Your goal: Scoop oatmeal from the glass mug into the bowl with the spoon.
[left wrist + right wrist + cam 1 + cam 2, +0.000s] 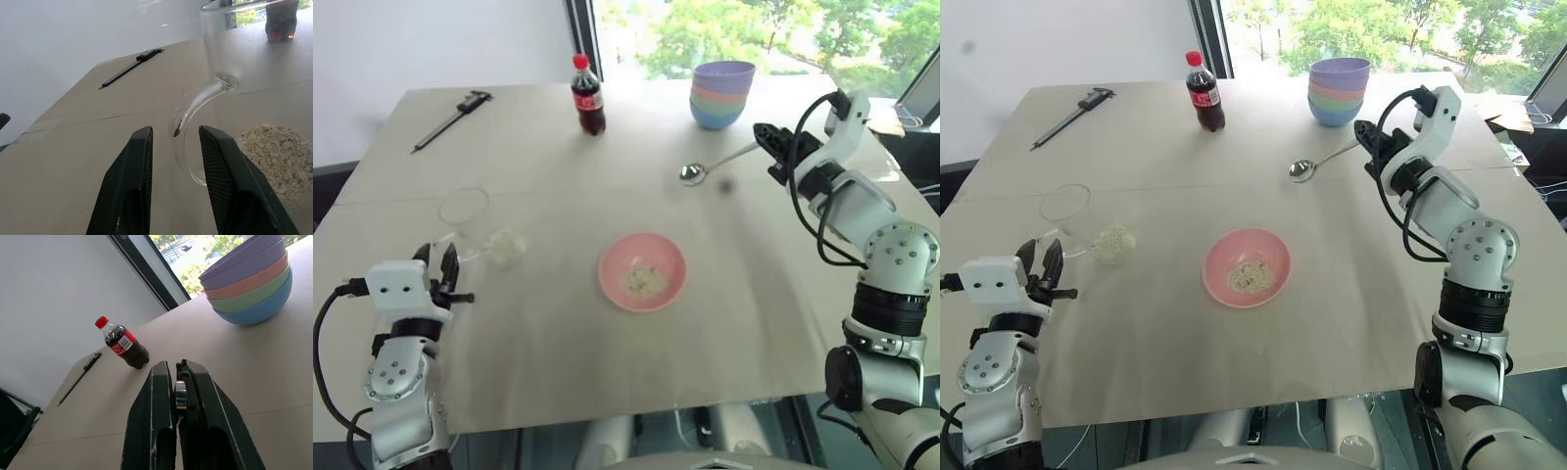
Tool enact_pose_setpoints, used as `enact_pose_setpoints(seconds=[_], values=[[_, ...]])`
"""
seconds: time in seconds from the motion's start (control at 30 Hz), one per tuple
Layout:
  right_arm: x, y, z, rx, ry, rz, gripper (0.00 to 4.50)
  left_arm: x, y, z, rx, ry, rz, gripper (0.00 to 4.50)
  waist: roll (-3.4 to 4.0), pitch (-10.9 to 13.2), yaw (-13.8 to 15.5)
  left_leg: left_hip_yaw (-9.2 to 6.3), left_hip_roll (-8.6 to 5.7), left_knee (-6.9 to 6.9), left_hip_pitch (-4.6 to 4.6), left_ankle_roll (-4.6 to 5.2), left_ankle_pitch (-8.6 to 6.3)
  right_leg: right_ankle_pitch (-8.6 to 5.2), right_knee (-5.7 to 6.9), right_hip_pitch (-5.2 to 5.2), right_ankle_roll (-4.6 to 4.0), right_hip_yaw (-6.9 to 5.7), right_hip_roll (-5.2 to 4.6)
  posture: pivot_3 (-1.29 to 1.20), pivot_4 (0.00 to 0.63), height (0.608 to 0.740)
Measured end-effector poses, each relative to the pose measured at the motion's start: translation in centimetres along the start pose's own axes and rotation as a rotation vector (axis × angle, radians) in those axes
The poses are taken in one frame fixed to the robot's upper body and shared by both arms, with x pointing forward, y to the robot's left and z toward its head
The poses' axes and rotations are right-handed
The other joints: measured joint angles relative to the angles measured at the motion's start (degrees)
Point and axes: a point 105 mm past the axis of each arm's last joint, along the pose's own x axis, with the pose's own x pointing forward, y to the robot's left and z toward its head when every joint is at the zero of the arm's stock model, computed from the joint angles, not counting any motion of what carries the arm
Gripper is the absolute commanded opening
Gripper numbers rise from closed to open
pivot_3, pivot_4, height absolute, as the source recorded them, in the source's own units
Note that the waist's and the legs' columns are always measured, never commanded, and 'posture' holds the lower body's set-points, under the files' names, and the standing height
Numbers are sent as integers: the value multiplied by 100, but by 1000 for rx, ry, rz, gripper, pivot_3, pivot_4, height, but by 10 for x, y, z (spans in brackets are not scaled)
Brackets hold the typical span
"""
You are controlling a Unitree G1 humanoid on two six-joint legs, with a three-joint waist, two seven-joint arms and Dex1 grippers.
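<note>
I expect the oatmeal to stay inside when I carry the mug by its handle, because the oatmeal heap point(506, 248) is far below the glass mug's rim point(463, 206).
The glass mug point(465, 211) stands upright at the table's left, with a heap of oatmeal point(506, 247) in its bottom. My left gripper point(440, 253) is open just in front of it, and the mug's handle point(195, 110) sits in the gap between its fingers point(132, 166) without being clamped. The pink bowl point(609, 257) lies mid-table with a little oatmeal point(644, 282) inside. At the back right, my right gripper point(762, 133) is shut on the end of the spoon's handle. The spoon point(693, 173) hangs above the table, its oval end pointing left.
A cola bottle point(588, 98) and a stack of coloured bowls point(722, 93) stand along the far edge by the window. A black caliper point(450, 117) lies at the far left. The table's front edge runs well below the pink bowl.
</note>
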Motion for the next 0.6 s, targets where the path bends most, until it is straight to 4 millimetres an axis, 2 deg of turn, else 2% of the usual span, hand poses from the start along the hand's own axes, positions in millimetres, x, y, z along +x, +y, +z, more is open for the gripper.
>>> enact_pose_setpoints(seconds=[0.2, 0.43, 0.47, 0.53, 0.57, 0.6], values=[[0, 0, 0, -7, -1, 4, 0, 6, 1, 3, 0, -13, 2, 1534, 0, 0, -2, 1, 0, 0, -1, 0, 0, 0, -1, 0, 0, 1, -1, 0, 150, 740], [-1, -1, -1, -10, -1, 3, 0, 7, 2, -3, -5, 9, 4, 1534, 0, 0, 1, -1, 0, 0, -2, 1, -1, 0, -2, -1, 0, -1, -2, 0, 150, 740], [-1, -1, -1, -10, 0, 2, 0, 8, 3, -2, -2, 8, 4, 1165, 0, 0, 1, -1, 0, 0, -2, 1, -1, 0, -2, -1, 0, -1, -2, 0, 150, 740], [-1, -2, -2, -10, 1, -1, 0, 10, 3, 0, 1, -1, 3, 852, 0, 0, 1, 0, 0, 0, -2, 1, -1, 0, -2, 0, 0, 0, -3, 0, 150, 740], [-1, -2, -2, -10, 1, -1, 0, 11, 3, 1, -1, -5, 3, 349, 0, 0, 1, 0, 0, 0, -2, 1, -1, 0, -2, -1, 0, 0, -3, 0, 150, 740], [-1, -2, -2, -10, 1, -1, 0, 13, 3, 4, -16, -18, 6, 86, 0, 0, 0, 0, 0, 0, -2, 1, -1, 0, -3, 0, 0, 0, -3, 0, 150, 740]])
